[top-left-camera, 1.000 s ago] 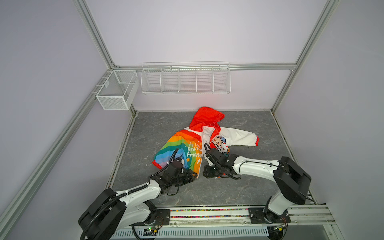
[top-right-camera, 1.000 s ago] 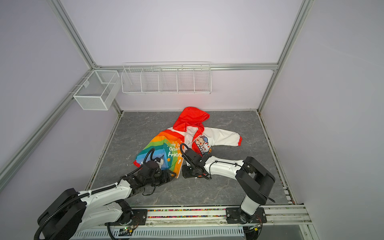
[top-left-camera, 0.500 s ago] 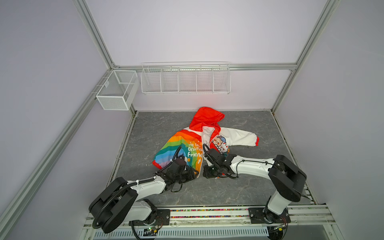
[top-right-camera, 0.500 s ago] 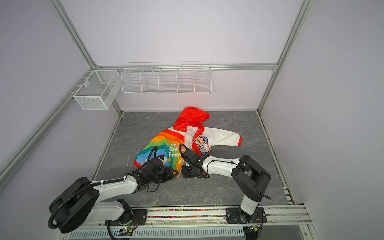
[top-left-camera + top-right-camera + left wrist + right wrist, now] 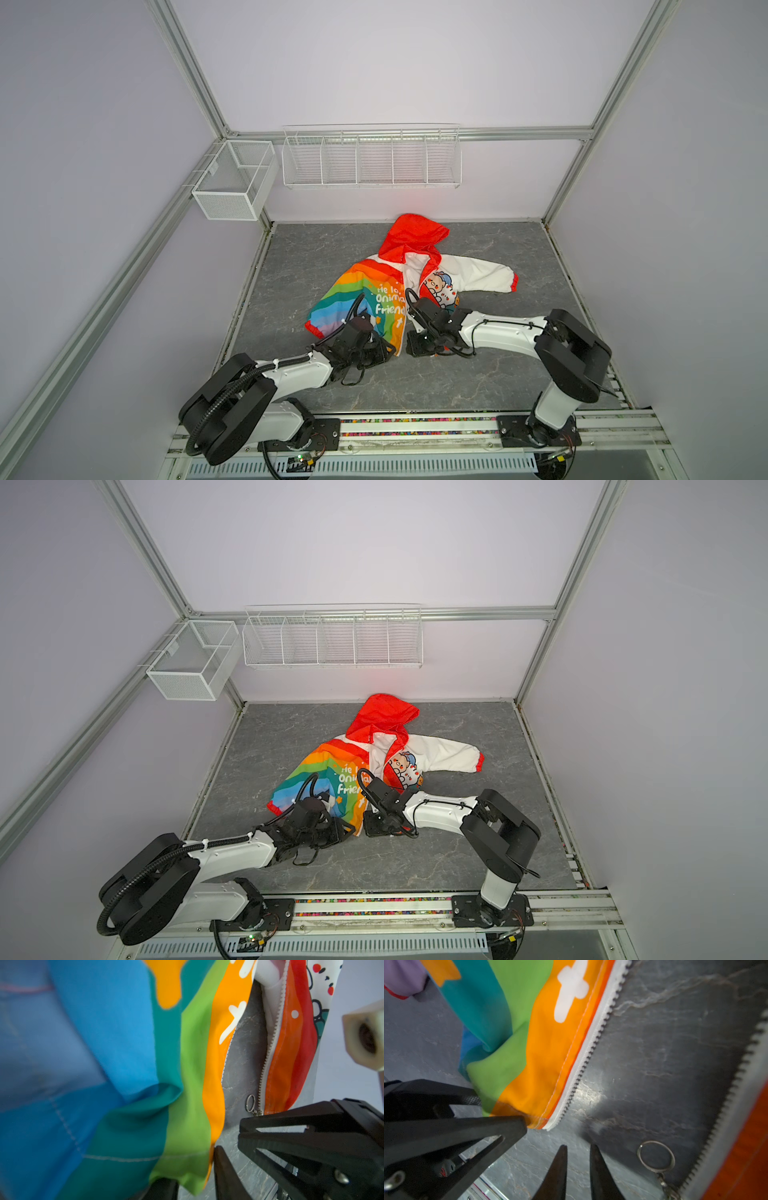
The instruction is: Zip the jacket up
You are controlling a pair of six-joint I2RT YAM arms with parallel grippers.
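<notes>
The hem is in my left gripper, back from the zipper's end [image 5: 549, 1124], so my right gripper should hold the orange edge [image 5: 560, 1084] while my left gripper takes a new grip closer.
The jacket [image 5: 374, 299] [image 5: 328, 779] lies open on the grey table, red hood to the back, rainbow half left, white cartoon half right. My left gripper [image 5: 388, 351] [image 5: 347, 830] [image 5: 194, 1178] is at the rainbow half's near hem corner. Its jaws stand narrowly apart with the green and orange hem [image 5: 508, 1093] between them. My right gripper [image 5: 415, 352] [image 5: 370, 831] [image 5: 578, 1146] hovers just right of it over bare table, jaws slightly apart and empty. The zipper pull's metal ring [image 5: 638, 1155] [image 5: 246, 1103] lies by the white half's teeth [image 5: 270, 1049].
Two white wire baskets hang on the walls, a long one [image 5: 370, 158] at the back and a small one [image 5: 232, 183] at the left. The arms' rail [image 5: 415, 424] runs along the table's front edge. The white sleeve [image 5: 478, 274] stretches right.
My left gripper has reached forward to the rainbow hem corner and narrowed its jaws around it. The right gripper's jaws have narrowed a little, and it has stayed in place.
</notes>
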